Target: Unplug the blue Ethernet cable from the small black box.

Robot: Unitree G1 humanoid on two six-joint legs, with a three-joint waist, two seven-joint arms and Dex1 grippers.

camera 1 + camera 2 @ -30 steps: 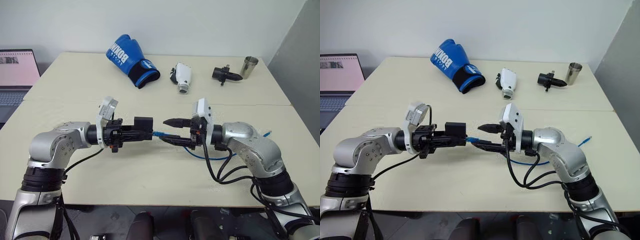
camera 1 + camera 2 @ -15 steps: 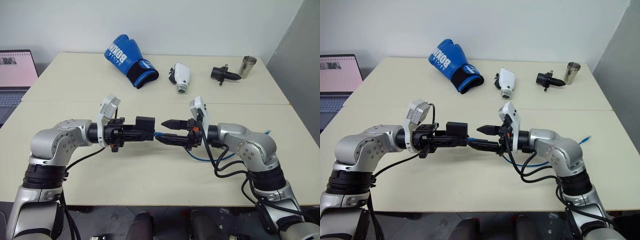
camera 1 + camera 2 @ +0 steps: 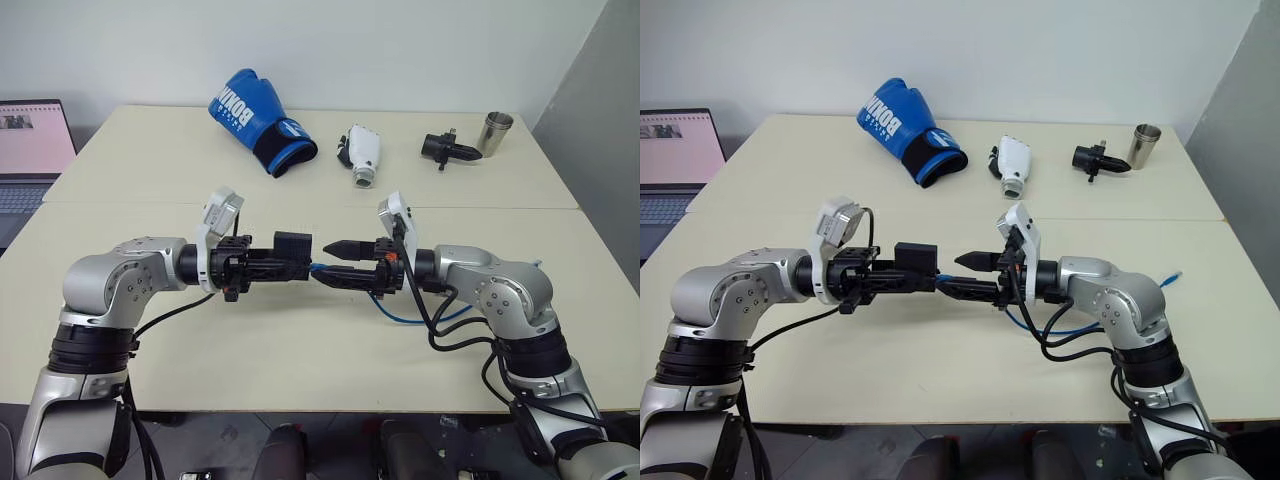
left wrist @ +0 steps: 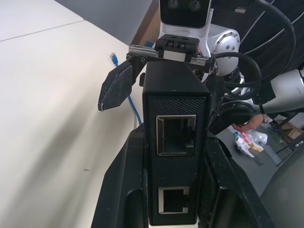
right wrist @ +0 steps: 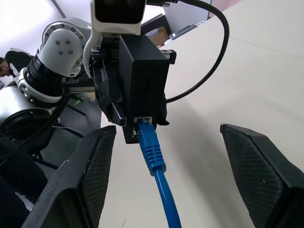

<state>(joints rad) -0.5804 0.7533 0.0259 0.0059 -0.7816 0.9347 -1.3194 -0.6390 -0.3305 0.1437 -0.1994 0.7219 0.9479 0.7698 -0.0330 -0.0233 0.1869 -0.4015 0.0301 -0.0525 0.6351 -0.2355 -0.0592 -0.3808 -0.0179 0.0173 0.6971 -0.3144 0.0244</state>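
Note:
My open right gripper should line up with the plug (image 5: 147,135) and pinch it before pulling, because the blue Ethernet cable's plug (image 5: 152,151) slants closer to one of my fingers.
The small black box (image 3: 291,245) hangs above the table with my left gripper (image 3: 285,263) shut on it; in the left wrist view the box (image 4: 176,114) shows two empty ports. The blue Ethernet cable (image 5: 153,149) is plugged into the box's (image 5: 142,76) edge that faces my right hand. My right gripper (image 3: 323,263) is open, one finger on each side of the cable just behind the plug, touching neither. From there the cable sags in a loop (image 3: 420,318) onto the table, and its free end (image 3: 1171,279) lies at the right.
Along the table's far side lie a blue boxing glove (image 3: 255,120), a white device (image 3: 362,152), a black cone-nosed gadget (image 3: 448,149) and a metal cup (image 3: 495,132). An open laptop (image 3: 30,150) stands off the left edge.
My right wrist has rolled and its elbow has dropped, with the fingers still open around the cable. The left gripper and the box have moved slightly to the right.

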